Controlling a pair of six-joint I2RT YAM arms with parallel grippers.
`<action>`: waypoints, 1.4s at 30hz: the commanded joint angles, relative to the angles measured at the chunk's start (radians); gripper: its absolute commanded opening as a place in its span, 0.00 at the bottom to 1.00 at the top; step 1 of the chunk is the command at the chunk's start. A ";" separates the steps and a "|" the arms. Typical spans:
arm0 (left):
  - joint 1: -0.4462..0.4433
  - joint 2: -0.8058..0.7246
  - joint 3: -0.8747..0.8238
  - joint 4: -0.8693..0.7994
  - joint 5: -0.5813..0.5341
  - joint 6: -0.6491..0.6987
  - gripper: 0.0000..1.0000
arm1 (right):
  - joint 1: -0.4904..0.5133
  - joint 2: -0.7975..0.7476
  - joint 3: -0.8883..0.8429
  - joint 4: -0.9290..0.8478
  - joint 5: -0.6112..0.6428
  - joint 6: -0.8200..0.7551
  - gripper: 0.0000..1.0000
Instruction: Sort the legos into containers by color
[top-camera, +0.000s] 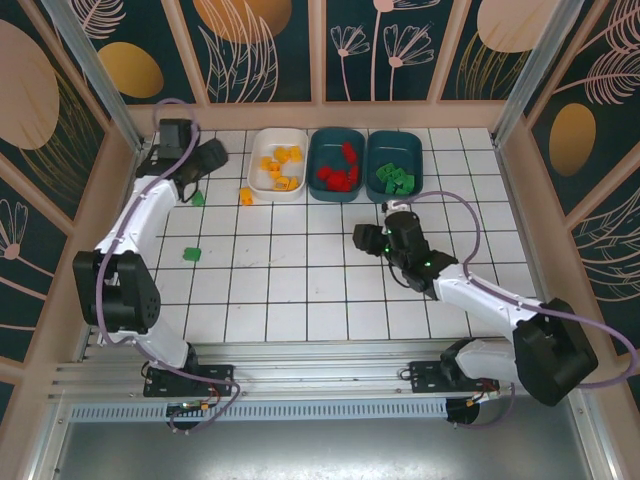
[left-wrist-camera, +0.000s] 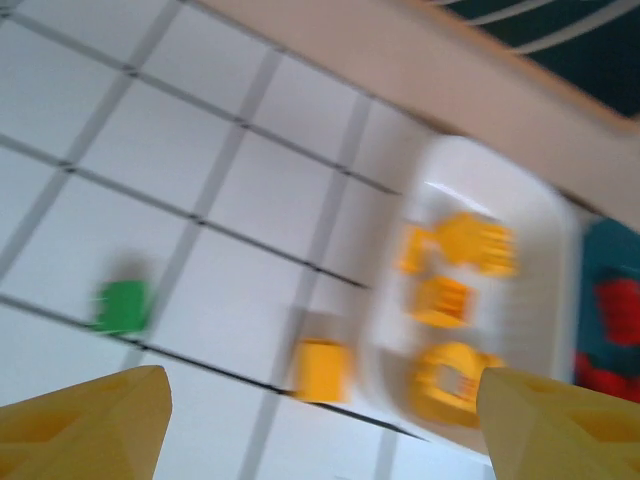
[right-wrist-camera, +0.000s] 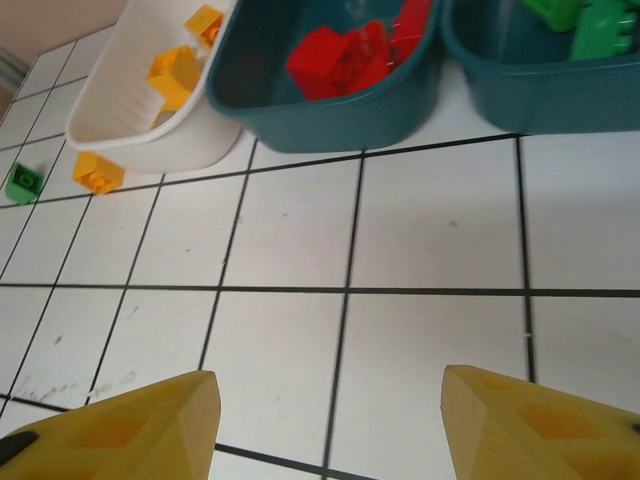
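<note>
Clear tiles lie between the green lego farther back and the yellow lego, so my left gripper should keep moving down until its open fingers are around that green lego.
Three containers stand in a row at the back. The white bin holds yellow legos, the middle teal bin red ones, and the right teal bin green ones. A loose yellow lego lies by the white bin's near left corner. One green lego lies left of it, another nearer. My left gripper hovers left of the white bin, open and empty; its view is blurred. My right gripper is open over bare tiles, in front of the teal bins.
Wooden walls enclose the tiled table on the left, back and right. The left arm stretches along the left wall. The right arm reaches diagonally in from the near right.
</note>
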 joint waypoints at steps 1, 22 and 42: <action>0.022 0.093 -0.041 -0.049 -0.017 0.055 0.81 | 0.044 0.038 0.057 0.056 0.032 0.017 0.61; 0.099 0.498 0.221 -0.087 -0.125 0.103 0.72 | 0.084 0.077 0.061 0.047 0.056 0.023 0.61; 0.103 0.531 0.197 -0.042 -0.077 0.096 0.32 | 0.082 0.039 0.066 0.016 0.087 0.011 0.60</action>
